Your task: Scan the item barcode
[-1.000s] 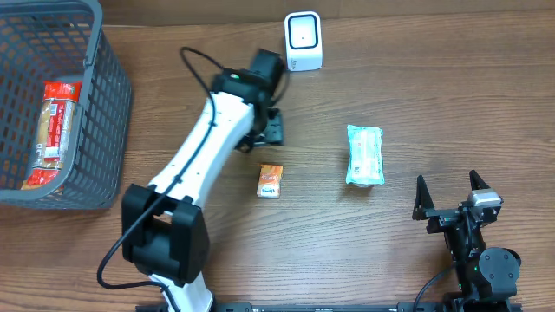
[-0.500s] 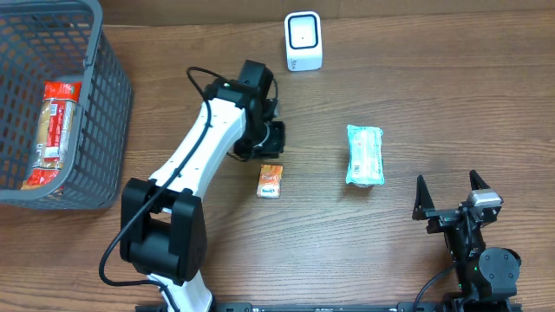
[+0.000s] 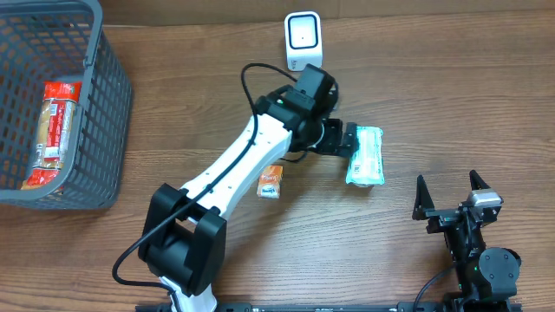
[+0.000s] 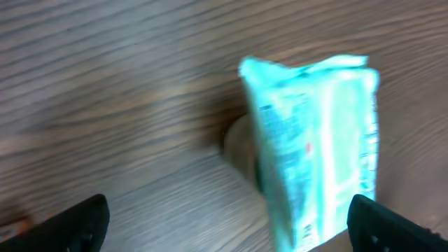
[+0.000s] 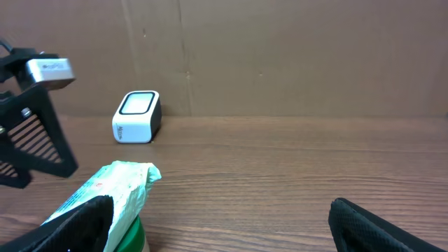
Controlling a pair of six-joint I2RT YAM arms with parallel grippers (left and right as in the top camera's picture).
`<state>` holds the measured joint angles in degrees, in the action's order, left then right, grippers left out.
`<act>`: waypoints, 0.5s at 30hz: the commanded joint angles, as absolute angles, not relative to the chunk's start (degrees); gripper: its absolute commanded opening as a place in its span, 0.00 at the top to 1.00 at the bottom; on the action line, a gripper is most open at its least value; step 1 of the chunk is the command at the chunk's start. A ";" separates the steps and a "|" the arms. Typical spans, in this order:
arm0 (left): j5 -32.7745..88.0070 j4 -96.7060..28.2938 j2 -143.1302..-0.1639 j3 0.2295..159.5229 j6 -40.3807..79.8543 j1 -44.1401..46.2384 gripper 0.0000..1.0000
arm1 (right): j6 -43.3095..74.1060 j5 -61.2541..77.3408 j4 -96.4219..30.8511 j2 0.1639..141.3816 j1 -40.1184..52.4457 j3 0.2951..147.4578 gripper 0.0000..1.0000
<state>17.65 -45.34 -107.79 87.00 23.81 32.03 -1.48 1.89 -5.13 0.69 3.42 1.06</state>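
Observation:
The teal packet (image 3: pixel 368 154) rests propped over the green jar (image 5: pixel 133 238), so the robot's left gripper should pull the packet off the jar and put it down flat before scanning.
A teal plastic packet (image 3: pixel 364 156) lies on top of a small round object on the wooden table, right of centre. My left gripper (image 3: pixel 348 141) is at its left edge, open. In the left wrist view the packet (image 4: pixel 315 147) reaches in between the spread fingers (image 4: pixel 80 224), close to the right one, and nothing is gripped. The white barcode scanner (image 3: pixel 303 41) stands at the back of the table, its window showing in the right wrist view (image 5: pixel 137 117). My right gripper (image 3: pixel 451 198) rests open at the front right, with the packet (image 5: pixel 105 196) ahead to its left.
A small orange packet (image 3: pixel 270 181) lies beside the left arm near the table's middle. A grey plastic basket (image 3: pixel 108 130) at the far left holds a red packet (image 3: pixel 54 130). A cardboard wall (image 5: pixel 280 56) stands behind the table.
The left arm has swung right, away from the orange packet and over to the teal packet. Its jaws now stand wide open. The right arm has not moved.

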 commanded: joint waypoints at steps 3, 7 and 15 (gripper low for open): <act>20.53 -44.51 -107.50 88.40 28.08 32.08 0.06 | -1.54 1.17 -4.71 0.16 3.18 0.47 0.00; 16.82 -43.57 -107.50 88.44 29.02 34.87 0.06 | -1.54 1.17 -4.71 0.16 3.18 0.47 0.00; 7.14 -43.22 -107.50 91.39 30.61 40.58 0.06 | -1.54 1.17 -4.71 0.16 3.18 0.47 0.00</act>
<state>11.86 -43.51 -107.79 88.68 28.91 39.42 -1.48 1.87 -5.10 0.69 3.40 1.06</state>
